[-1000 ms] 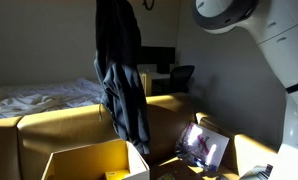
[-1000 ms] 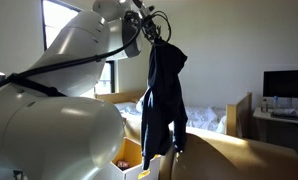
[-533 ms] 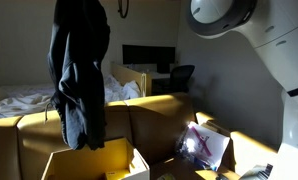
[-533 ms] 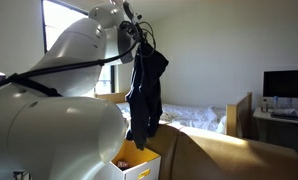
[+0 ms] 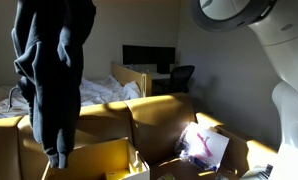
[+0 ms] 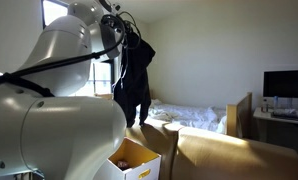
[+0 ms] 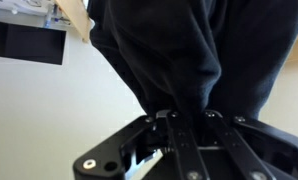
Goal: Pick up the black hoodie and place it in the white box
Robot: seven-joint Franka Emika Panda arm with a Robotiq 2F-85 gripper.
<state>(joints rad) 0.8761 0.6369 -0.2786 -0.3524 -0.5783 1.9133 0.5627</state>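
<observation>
My gripper should move the hoodie back over the box's middle (image 5: 107, 164) before lowering it, because the black hoodie's lower end (image 5: 57, 158) hangs by the white box's rim.
The black hoodie (image 5: 51, 70) hangs in the air, held from its top, and also shows in an exterior view (image 6: 135, 80). In the wrist view my gripper (image 7: 185, 117) is shut on the hoodie (image 7: 179, 50), whose dark cloth fills the frame above the fingers. The white box (image 6: 129, 163), open at the top with a yellow inside, stands below and shows in both exterior views (image 5: 99, 160). The hoodie's lower end hangs just above the box's left part. The gripper itself is above the frame in one exterior view.
A tan sofa stands behind the white box. A pink and white bag (image 5: 201, 145) lies on the sofa to the right. A bed (image 6: 204, 118), a desk with a monitor (image 6: 286, 84) and a chair (image 5: 181, 75) lie beyond.
The arm has swung the hanging hoodie sideways, leftward in both exterior views, from the white box's right side to over its left part. The grip has not changed.
</observation>
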